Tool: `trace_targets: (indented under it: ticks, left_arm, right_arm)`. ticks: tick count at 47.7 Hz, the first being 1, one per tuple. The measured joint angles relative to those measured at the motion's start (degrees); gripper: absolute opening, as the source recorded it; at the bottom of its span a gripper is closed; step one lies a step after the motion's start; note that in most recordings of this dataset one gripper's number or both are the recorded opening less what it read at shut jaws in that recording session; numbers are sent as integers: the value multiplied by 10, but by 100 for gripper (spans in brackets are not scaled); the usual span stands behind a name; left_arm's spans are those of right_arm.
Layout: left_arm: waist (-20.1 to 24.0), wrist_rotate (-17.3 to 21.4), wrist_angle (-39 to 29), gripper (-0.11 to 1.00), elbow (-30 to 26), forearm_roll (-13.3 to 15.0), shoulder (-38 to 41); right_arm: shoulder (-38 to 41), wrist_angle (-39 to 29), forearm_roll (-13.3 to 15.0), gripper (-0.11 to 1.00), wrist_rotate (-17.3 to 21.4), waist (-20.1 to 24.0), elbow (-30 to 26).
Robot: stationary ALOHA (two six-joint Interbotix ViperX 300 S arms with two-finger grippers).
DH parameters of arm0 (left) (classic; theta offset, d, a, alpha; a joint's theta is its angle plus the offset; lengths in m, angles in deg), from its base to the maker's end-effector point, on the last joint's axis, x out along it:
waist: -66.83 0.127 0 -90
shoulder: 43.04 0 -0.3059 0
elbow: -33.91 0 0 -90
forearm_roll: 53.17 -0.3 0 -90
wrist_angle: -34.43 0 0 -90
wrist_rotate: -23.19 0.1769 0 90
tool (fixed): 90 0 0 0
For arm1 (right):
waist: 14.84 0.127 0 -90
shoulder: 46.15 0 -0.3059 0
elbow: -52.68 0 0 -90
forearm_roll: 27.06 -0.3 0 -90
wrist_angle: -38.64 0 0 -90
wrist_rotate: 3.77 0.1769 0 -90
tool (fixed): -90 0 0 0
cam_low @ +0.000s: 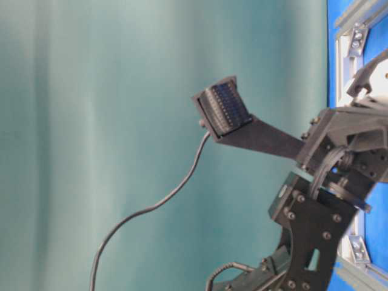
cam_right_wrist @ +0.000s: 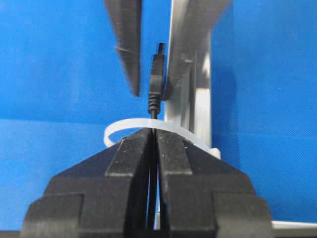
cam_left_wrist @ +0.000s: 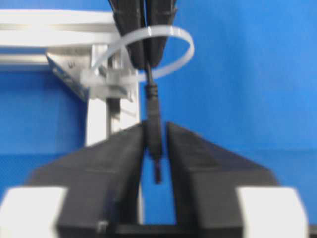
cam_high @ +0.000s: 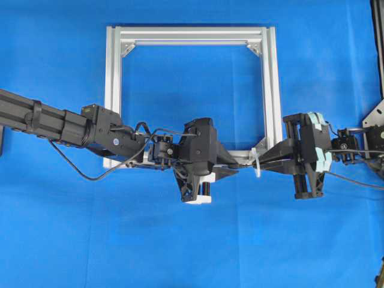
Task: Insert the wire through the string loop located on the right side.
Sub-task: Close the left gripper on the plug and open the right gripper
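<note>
My right gripper is closed on the wire (cam_right_wrist: 153, 151) behind the string loop, so it should open first, before my left gripper pulls the plug (cam_right_wrist: 155, 99) away.
The whitish string loop (cam_high: 257, 161) stands at the aluminium frame's (cam_high: 271, 90) lower right corner. My right gripper (cam_high: 268, 161) is shut on the thin black wire (cam_right_wrist: 154, 106) just behind the string loop (cam_right_wrist: 130, 125). The wire runs through the string loop (cam_left_wrist: 184, 42), and its plug tip (cam_left_wrist: 154, 131) sticks out on the far side. My left gripper (cam_left_wrist: 155, 128) has its jaws drawn in around that plug: one finger (cam_left_wrist: 132, 148) touches it and only a sliver of blue shows at the other. In the overhead view the left gripper (cam_high: 233, 170) faces the right one across the loop.
The square aluminium frame lies flat on blue cloth, with silver corner brackets (cam_high: 127, 49) inside its corners. The left arm (cam_high: 60, 123) crosses the frame's lower left corner, trailing a thick black cable (cam_high: 90, 175). In the table-level view a thin black cable (cam_low: 159, 203) hangs from a ribbed wrist camera (cam_low: 225, 109).
</note>
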Motion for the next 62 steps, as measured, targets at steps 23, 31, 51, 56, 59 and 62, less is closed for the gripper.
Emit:
trace_targets:
  ticks: [23,31,51,56,59,62]
  left_arm:
    - [-1,6,1,8,0,-1,0]
    - [-1,6,0,8,0,0,0]
    - [-4,6,1,8,0,-1,0]
    - [-4,6,1,8,1,0,0]
    - [-4,6,1,8,5,0,0]
    - [-4,6,1,8,11,-1,-1]
  right_arm:
    - [0,-7,0,-4,0,0,-1]
    - [-1,-12,0,-4,0,0,-1]
    - [-1,-18,-9,65,5,0,-1]
    - [-1,-30,-9,87,5,-1,0]
    - [-2,-40,-10,93,4,0,0]
    - [-3,-45,-10,92,4,-1,2]
